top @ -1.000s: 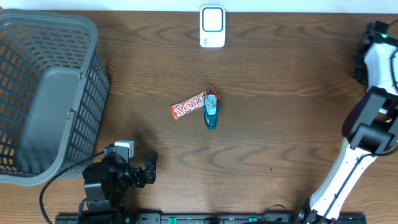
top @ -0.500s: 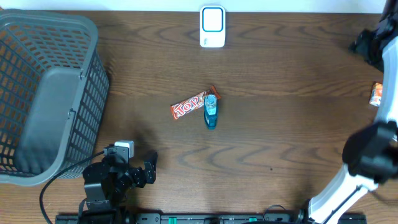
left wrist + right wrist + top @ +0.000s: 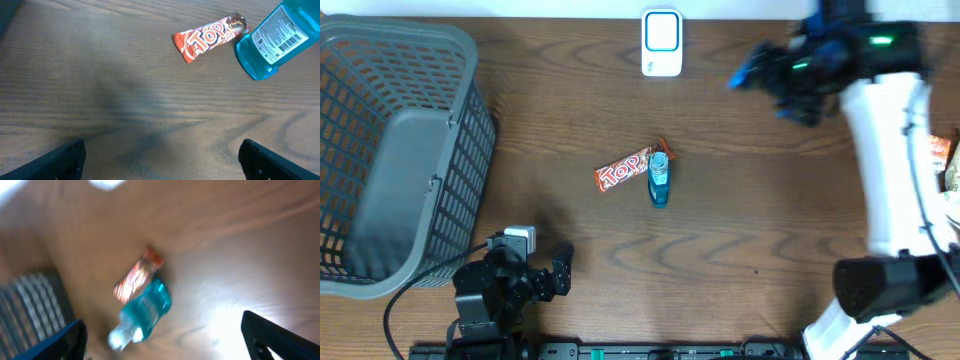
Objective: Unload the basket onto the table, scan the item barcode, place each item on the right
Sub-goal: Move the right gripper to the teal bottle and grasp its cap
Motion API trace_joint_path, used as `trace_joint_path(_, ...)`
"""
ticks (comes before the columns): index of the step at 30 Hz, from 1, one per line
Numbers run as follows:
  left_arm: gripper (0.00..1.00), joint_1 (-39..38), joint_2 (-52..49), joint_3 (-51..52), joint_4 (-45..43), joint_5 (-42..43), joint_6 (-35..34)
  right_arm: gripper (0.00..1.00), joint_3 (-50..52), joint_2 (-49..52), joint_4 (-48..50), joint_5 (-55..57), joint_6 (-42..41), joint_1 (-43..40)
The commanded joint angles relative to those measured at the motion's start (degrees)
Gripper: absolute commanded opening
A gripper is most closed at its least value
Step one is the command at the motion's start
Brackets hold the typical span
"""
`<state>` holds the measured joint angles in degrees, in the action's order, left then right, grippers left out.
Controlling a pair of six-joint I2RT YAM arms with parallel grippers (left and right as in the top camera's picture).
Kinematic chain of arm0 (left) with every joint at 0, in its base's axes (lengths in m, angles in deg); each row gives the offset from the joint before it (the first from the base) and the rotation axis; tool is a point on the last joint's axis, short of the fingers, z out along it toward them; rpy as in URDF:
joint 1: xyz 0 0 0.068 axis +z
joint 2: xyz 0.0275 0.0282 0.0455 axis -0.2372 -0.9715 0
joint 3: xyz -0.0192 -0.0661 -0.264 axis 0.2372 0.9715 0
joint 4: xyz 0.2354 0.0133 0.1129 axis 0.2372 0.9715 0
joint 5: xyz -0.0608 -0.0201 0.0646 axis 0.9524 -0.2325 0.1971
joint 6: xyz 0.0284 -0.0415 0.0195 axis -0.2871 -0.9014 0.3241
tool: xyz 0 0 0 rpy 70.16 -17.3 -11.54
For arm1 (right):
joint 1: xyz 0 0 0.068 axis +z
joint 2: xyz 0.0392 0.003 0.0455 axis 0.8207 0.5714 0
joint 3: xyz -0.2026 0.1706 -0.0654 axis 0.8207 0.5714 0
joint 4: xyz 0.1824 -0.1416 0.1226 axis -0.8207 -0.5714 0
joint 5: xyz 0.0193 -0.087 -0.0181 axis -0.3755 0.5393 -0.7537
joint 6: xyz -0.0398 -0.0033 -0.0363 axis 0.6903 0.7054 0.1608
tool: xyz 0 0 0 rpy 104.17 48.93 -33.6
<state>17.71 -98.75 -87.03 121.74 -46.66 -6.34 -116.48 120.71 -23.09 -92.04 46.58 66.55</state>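
The barcode (image 3: 289, 43) is near the blue bottle's base, so my open right gripper should keep heading for the cap (image 3: 660, 160) and close there, keeping the barcode clear.
A blue bottle (image 3: 659, 180) stands upright mid-table, beside an orange "Top" candy bar (image 3: 623, 173). The left wrist view shows the bottle (image 3: 272, 37) with its barcode label facing the left gripper, beside the bar (image 3: 207, 37). A white scanner (image 3: 662, 43) stands at the table's back edge. My right gripper (image 3: 745, 72) hangs blurred above the table, right of the scanner, open and empty (image 3: 165, 340), with the bottle (image 3: 145, 310) far below it. My left gripper (image 3: 560, 270) rests open at the front left, with nothing between its jaws (image 3: 162, 165).
A large grey basket (image 3: 390, 150) fills the left side of the table. An orange packet (image 3: 940, 155) lies at the right edge, partly behind the white right arm (image 3: 890, 150). Bare wood lies between the left gripper and the bottle.
The right arm has swung from the far right edge inward over the table toward the scanner. An orange packet has appeared at the right edge. The left arm, bottle and bar have not moved.
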Motion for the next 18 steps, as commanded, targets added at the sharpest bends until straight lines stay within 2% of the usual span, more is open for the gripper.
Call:
trace_joint_path(1, 0.98, 0.17, 0.04, -0.07, 0.02, 0.13, -0.07, 0.92, 1.29, 1.38, 0.63, 0.81, -0.39, 7.15)
trace_joint_path(4, 0.98, 0.17, 0.04, -0.07, 0.02, 0.13, -0.04, 0.99, 1.33, 1.92, 1.95, 8.68, -1.77, 13.55)
trace_joint_path(10, 0.98, 0.17, 0.04, -0.07, 0.02, 0.13, -0.07, 0.99, 1.64, 3.45, 3.43, 24.02, -7.65, 22.62)
trace_joint_path(18, 0.98, 0.17, 0.04, -0.07, 0.02, 0.13, -0.07, 0.99, 2.78, 11.23, 3.21, 22.67, -6.56, 26.21)
